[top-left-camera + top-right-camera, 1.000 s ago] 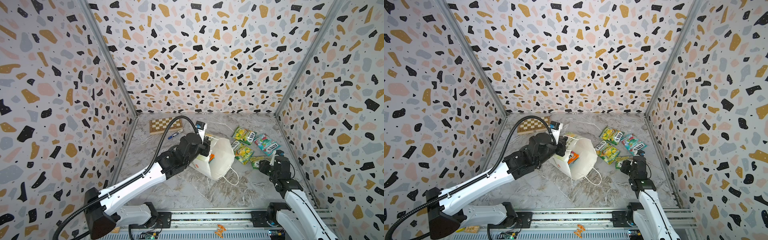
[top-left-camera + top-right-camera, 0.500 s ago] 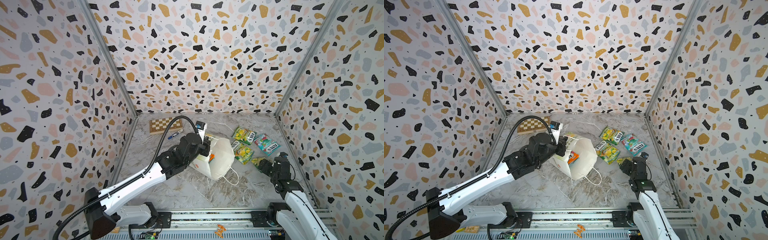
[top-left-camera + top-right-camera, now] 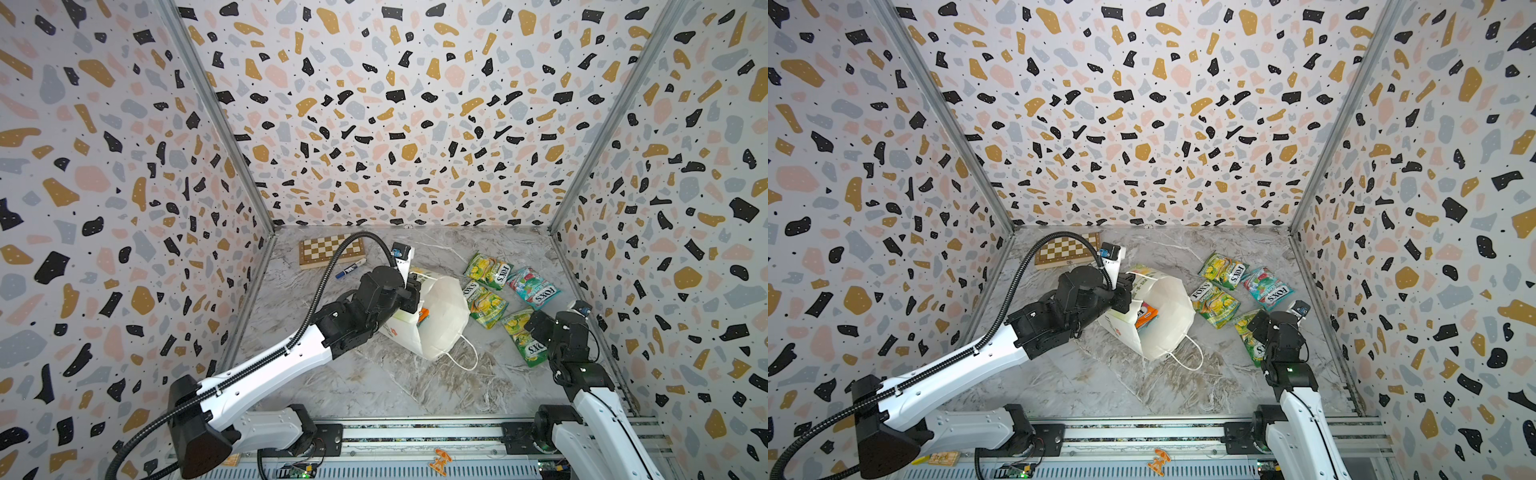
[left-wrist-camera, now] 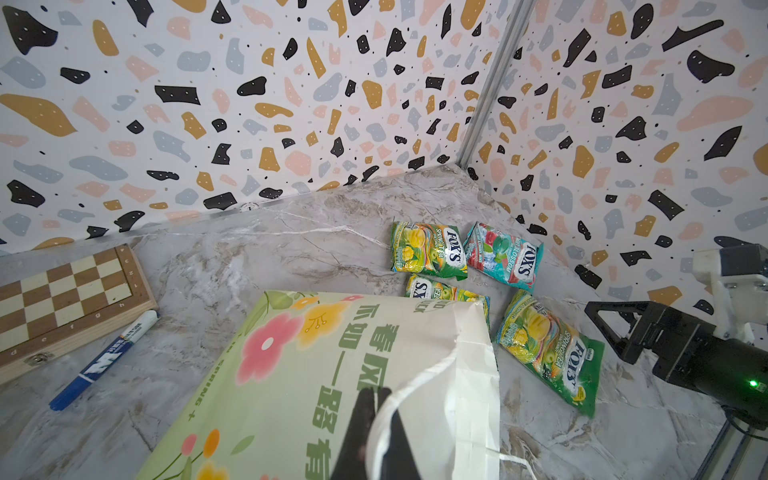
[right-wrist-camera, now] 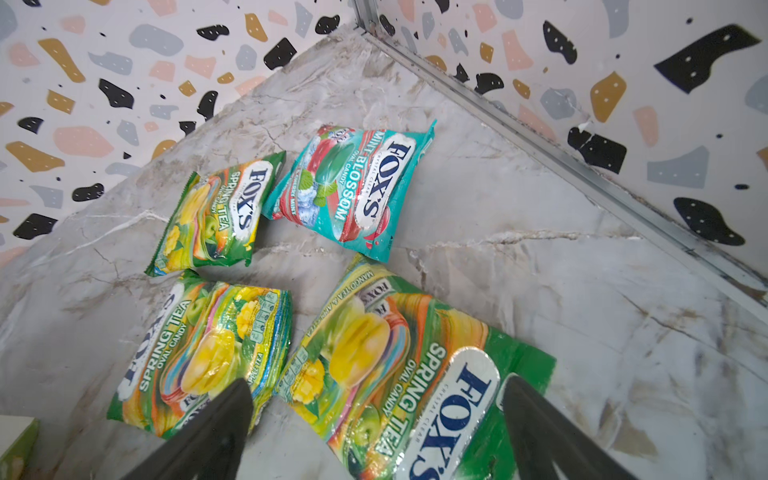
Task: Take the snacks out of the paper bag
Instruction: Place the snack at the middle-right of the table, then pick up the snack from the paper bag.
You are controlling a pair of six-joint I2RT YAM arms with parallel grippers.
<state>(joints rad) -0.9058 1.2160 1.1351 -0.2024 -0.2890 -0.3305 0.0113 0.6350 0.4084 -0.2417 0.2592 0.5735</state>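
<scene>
The paper bag's opening (image 3: 1172, 316) is wide and shows the orange snack (image 3: 1147, 314), so the robot's right gripper should next move over to the paper bag, reach into it and close on the orange snack.
The white paper bag (image 3: 440, 320) lies tilted on the marble floor with its mouth toward the front. My left gripper (image 3: 411, 297) is shut on the paper bag's (image 4: 332, 374) upper wall, beside a cord handle (image 4: 415, 382). An orange snack (image 3: 1147, 316) shows inside the mouth. Outside the bag lie two green-yellow snacks (image 3: 487, 270) (image 3: 484, 305) and a teal snack (image 3: 535, 287). My right gripper (image 5: 376, 388) stands open just over another green-yellow snack (image 5: 415, 374) that lies flat on the floor, one finger on each side of it. The same right gripper (image 3: 536, 325) shows in both top views.
A wooden chessboard (image 3: 331, 249) and a blue marker (image 3: 351, 269) lie at the back left. The right wall's metal rail (image 5: 582, 174) runs close to the packets. The arms' base rail (image 3: 415, 432) crosses the front. A loose white cord handle (image 3: 461, 359) trails from the bag.
My right gripper's jaws have spread wide and let go of the green-yellow snack, which now lies on the floor. The left arm and the bag have not moved.
</scene>
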